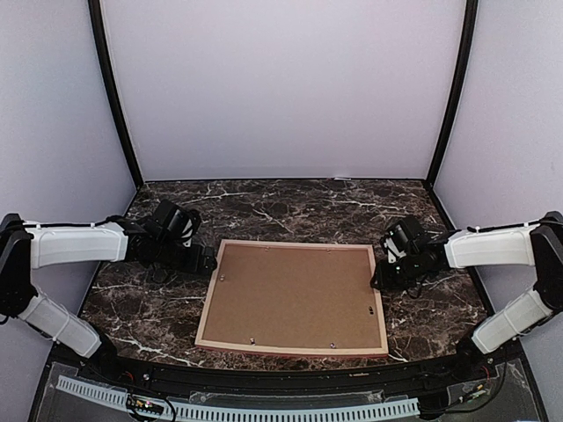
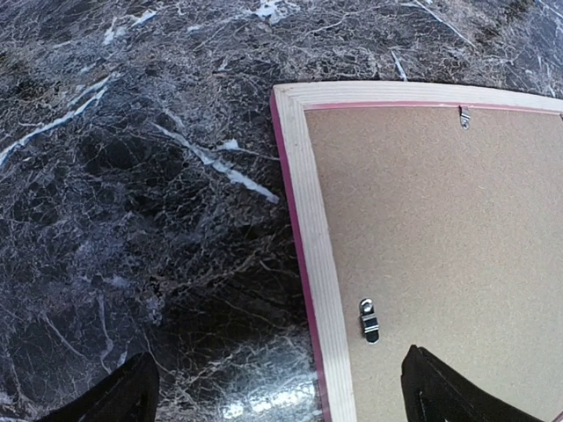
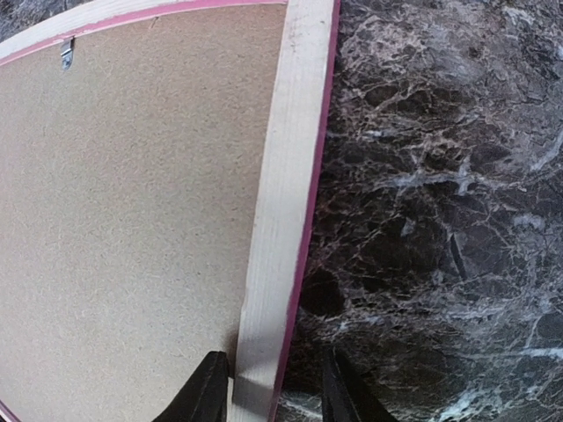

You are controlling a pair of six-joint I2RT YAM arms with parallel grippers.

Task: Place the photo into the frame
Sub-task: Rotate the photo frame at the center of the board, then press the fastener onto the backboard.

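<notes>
The turn clip [image 2: 369, 321] near my left gripper sits along the rail, leaving the board unlocked. Next, my left gripper turns the clip's end toward the wooden rail [image 2: 331, 327].
The frame [image 1: 290, 244] lies face down in the middle of the marble table, pale wood back up, thin pink edge showing. A brown backing board [image 1: 295, 294] fills its opening. The photo is hidden. My left gripper [image 1: 204, 262] is open wide and low over the frame's left rail [image 2: 308, 202], one finger over the marble, the other over the board [image 2: 440, 229]. My right gripper [image 1: 380, 272] is closing and straddles the right rail [image 3: 286, 176]. Its inner finger [image 3: 207, 391] touches the rail's inner edge; its outer finger stands a little off the pink edge.
Small metal turn clips [image 2: 369, 320] sit on the backing board near the rails; another shows in the right wrist view [image 3: 67, 53]. The dark marble table [image 1: 290, 207] is enclosed by white walls with black corner posts [image 1: 114, 97]. Bare marble lies behind and beside the frame.
</notes>
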